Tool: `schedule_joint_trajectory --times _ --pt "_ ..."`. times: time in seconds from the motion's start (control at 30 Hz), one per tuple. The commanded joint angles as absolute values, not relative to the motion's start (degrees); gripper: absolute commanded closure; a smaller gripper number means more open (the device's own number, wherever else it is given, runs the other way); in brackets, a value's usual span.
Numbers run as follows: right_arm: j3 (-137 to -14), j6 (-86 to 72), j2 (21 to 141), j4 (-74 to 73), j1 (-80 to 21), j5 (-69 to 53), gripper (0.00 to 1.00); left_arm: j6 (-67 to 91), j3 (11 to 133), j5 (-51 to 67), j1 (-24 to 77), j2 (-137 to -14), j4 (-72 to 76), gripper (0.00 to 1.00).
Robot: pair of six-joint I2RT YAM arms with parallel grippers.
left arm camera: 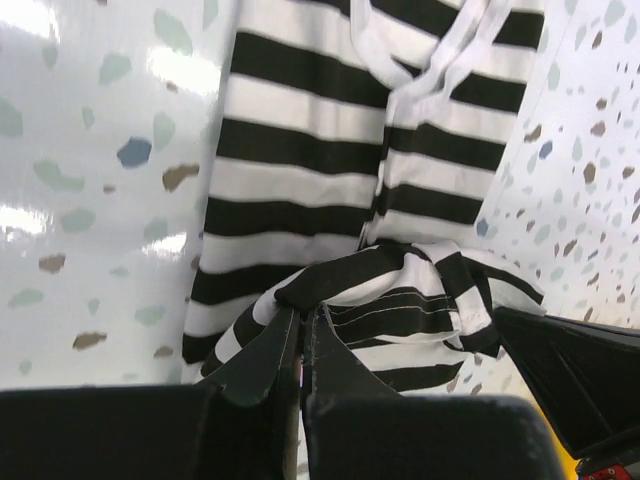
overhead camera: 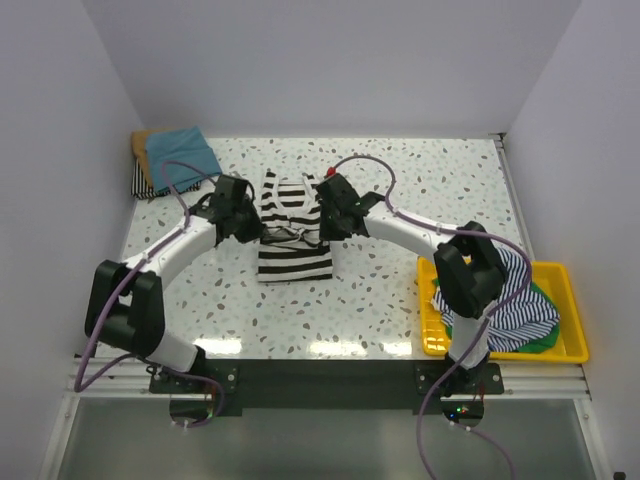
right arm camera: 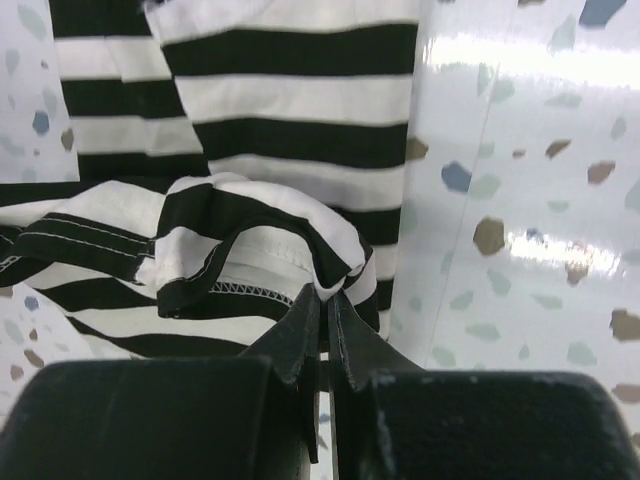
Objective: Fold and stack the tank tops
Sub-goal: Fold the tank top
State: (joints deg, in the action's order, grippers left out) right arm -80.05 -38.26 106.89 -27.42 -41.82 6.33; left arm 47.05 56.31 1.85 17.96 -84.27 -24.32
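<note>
Next, I should keep my hold with my left gripper and pull the hem toward the straps (overhead camera: 309, 188), because the striped tank top's hem (overhead camera: 291, 238) is still bunched up short of its straps.
A black-and-white striped tank top (overhead camera: 290, 225) lies flat in the middle of the table, straps toward the far side. My left gripper (overhead camera: 248, 228) is shut on the lifted hem at its left side, and my right gripper (overhead camera: 325, 228) is shut on the hem at its right side. The left wrist view has the pinched fold of the striped tank top (left arm camera: 400, 290) rising from my left gripper (left arm camera: 303, 312). In the right wrist view the bunched hem of the striped tank top (right arm camera: 250, 240) sits in my right gripper (right arm camera: 325, 295). A teal-blue tank top (overhead camera: 180, 155) tops a folded stack at the far left corner.
A yellow tray (overhead camera: 570, 290) at the right front holds a heap of striped and green tank tops (overhead camera: 520, 310). A small red object (overhead camera: 327, 172) shows behind the right gripper. White walls close in the table on three sides.
</note>
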Motion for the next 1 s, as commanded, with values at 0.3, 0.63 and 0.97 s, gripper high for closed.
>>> schedule_joint_trajectory --times 0.3,0.63,0.97 --pt "-98.3 -34.8 119.6 -29.4 -34.8 0.9 1.0 46.8 69.8 3.8 12.4 -100.6 -16.5 1.0" --pt "-102.4 -31.7 121.8 -28.2 -32.2 2.0 0.45 48.0 71.3 4.4 9.5 -100.8 -10.1 0.52" --pt "-89.8 -29.7 111.9 -24.1 -35.4 5.0 0.62 49.6 60.5 2.7 11.0 -89.0 -9.9 0.72"
